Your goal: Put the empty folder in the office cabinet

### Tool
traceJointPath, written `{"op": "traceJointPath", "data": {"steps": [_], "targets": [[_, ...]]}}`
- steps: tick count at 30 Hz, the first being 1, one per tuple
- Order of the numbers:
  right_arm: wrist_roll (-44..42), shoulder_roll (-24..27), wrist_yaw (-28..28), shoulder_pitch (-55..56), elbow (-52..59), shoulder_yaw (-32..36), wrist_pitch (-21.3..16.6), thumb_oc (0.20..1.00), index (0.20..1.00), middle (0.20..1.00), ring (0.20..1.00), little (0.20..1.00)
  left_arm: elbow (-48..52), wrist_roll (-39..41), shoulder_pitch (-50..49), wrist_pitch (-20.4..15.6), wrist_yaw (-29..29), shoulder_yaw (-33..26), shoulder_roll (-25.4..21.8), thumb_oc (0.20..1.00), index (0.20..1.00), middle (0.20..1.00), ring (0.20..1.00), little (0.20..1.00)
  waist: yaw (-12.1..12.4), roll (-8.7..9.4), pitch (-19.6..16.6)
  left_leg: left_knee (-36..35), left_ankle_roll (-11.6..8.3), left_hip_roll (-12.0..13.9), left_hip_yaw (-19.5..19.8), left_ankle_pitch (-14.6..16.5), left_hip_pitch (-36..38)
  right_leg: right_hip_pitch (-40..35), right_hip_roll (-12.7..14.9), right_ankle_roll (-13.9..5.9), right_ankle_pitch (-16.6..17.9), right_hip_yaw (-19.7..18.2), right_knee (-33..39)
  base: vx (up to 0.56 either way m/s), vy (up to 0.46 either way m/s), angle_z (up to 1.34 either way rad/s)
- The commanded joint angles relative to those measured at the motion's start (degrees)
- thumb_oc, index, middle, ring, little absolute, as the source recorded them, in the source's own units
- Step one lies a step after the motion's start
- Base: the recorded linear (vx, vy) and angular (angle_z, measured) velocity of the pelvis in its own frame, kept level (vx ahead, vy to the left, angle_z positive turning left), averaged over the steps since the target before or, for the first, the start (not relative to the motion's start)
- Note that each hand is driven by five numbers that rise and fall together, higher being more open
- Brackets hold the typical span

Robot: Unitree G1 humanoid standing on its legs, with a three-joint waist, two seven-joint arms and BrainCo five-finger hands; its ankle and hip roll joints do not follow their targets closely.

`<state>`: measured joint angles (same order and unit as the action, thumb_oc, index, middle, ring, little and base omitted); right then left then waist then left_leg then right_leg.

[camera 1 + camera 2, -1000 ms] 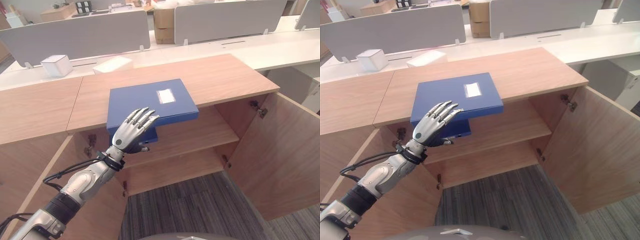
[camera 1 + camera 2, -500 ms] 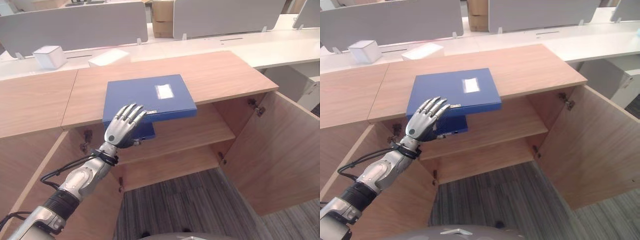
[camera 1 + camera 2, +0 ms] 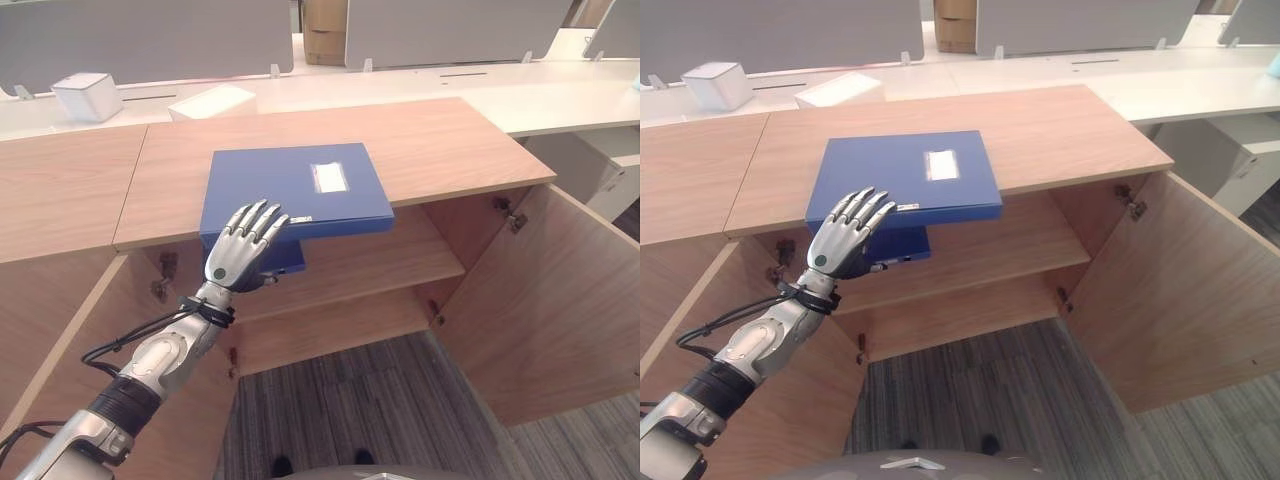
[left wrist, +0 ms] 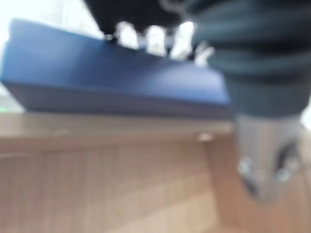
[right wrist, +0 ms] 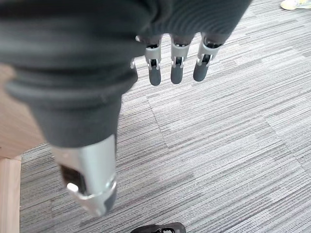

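Note:
A blue corner (image 3: 286,258) can be seen inside the cabinet, so the folder (image 3: 292,192) should reveal another blue folder on the shelf when the robot lifts it.
A blue folder (image 3: 300,185) with a white label lies flat on top of the wooden office cabinet (image 3: 450,150), its near edge jutting out past the cabinet's front. My left hand (image 3: 238,256) is at the folder's near left corner, open, with straight spread fingers lying on its top. In the left wrist view the folder (image 4: 112,77) runs across with the left hand (image 4: 155,39) reaching over its upper edge and the thumb below it. My right hand (image 5: 176,68) hangs open over grey carpet, holding nothing.
Both cabinet doors stand open: the right door (image 3: 560,300) swings out towards me, the left door (image 3: 60,360) is beside my arm. Inside is a wooden shelf (image 3: 380,260) with another blue folder on it. Two white boxes (image 3: 88,95) (image 3: 210,100) sit on the desks with grey dividers (image 3: 150,40) behind.
The view has shifted slightly. My left hand stays on the folder's near left corner and the folder keeps its place on the cabinet top.

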<state>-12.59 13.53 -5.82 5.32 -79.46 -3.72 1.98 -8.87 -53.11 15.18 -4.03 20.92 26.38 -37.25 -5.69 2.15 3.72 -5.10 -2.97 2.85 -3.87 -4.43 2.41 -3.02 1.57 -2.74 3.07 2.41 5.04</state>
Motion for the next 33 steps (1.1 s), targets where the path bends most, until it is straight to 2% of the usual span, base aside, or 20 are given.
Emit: {"op": "traceJointPath", "data": {"steps": [1,20,33], "targets": [[-3.0,0.9,-1.5,-2.9,-4.2,-1.0,-0.8,1.0,1.0,1.0,1.0,1.0,-2.2,-1.1,8.7,0.8,1.4,-3.0,-0.4,1.0,1.0,1.0,1.0,1.0,-0.3,1.27,0.5,0.1,-2.39,3.4,-1.0,5.6,-0.1,-1.6,1.1,-4.35,-3.8,-1.6,0.0,-0.03,-0.002,-0.01],[-2.5,0.9,-1.0,-3.0,-4.3,-2.4,-0.5,1.0,1.0,1.0,1.0,1.0,-5.2,-1.1,16.5,3.5,2.8,-2.2,0.2,1.0,1.0,1.0,1.0,1.0,-1.1,0.89,0.1,0.1,-2.38,3.2,-1.3,6.5,0.9,-2.2,1.2,-4.48,-4.3,-1.8,0.0,0.01,0.003,0.0],[-3.8,1.3,-1.1,-3.1,-3.8,-1.7,-1.0,1.0,1.0,1.0,1.0,1.0,-8.0,-1.3,18.4,3.7,1.5,0.2,-0.8,1.0,1.0,1.0,1.0,1.0,-1.6,0.95,1.0,0.1,-2.32,3.3,-1.8,6.4,-0.3,-0.9,1.3,-4.75,-3.9,-2.2,0.0,0.0,0.001,-0.01]]}}
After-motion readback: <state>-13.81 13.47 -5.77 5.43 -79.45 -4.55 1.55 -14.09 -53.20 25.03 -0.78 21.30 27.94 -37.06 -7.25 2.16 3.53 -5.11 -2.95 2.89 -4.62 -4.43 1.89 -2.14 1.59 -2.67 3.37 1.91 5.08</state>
